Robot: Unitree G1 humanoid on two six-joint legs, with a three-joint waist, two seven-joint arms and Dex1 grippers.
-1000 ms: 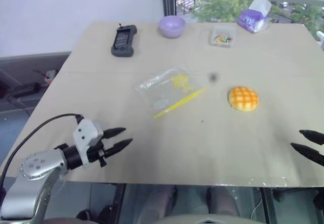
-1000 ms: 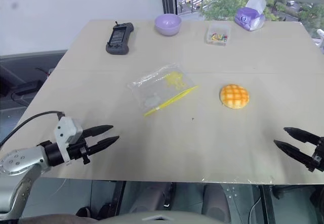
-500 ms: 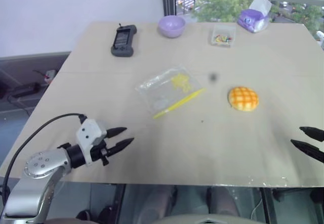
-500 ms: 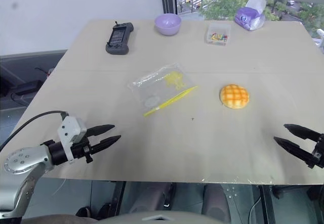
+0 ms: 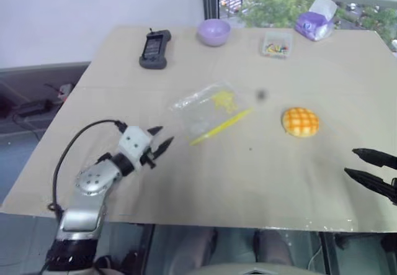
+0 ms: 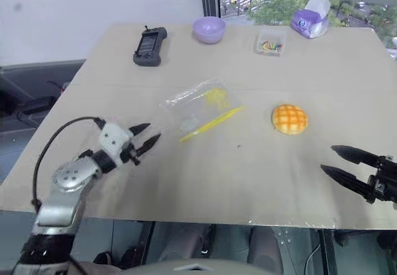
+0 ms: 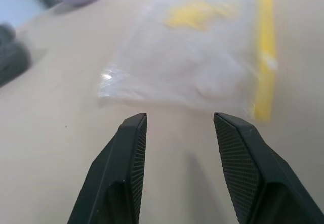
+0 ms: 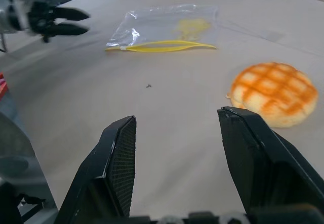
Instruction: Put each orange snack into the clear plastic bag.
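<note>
My gripper is about to pull the zip edge of the clear plastic bag (image 5: 208, 106), which will gape open, as a gap (image 8: 166, 46) shows between the yellow zip's edges.
An orange snack (image 5: 300, 121), a round bun with a grid pattern, lies on the tan table (image 5: 248, 175) right of centre. The clear plastic bag (image 5: 208, 109) with a yellow zip strip lies flat near the middle. My left gripper (image 5: 160, 141) is open and empty, a short way from the bag's near left corner and pointing at it; the bag (image 7: 192, 62) lies just beyond its fingers (image 7: 124, 163). My right gripper (image 5: 367, 166) is open and empty near the table's right front edge, with the snack (image 8: 273, 92) beyond its fingertips.
At the table's far side stand a black handheld device (image 5: 154, 48), a purple bowl (image 5: 213, 31), a small clear box of colourful bits (image 5: 276, 44) and a purple-white tissue pack (image 5: 315, 23). A black cable (image 5: 68, 157) loops off my left wrist.
My left gripper has moved forward across the table toward the bag's near corner. My right gripper has shifted slightly inward. Bag and snack lie where they were.
</note>
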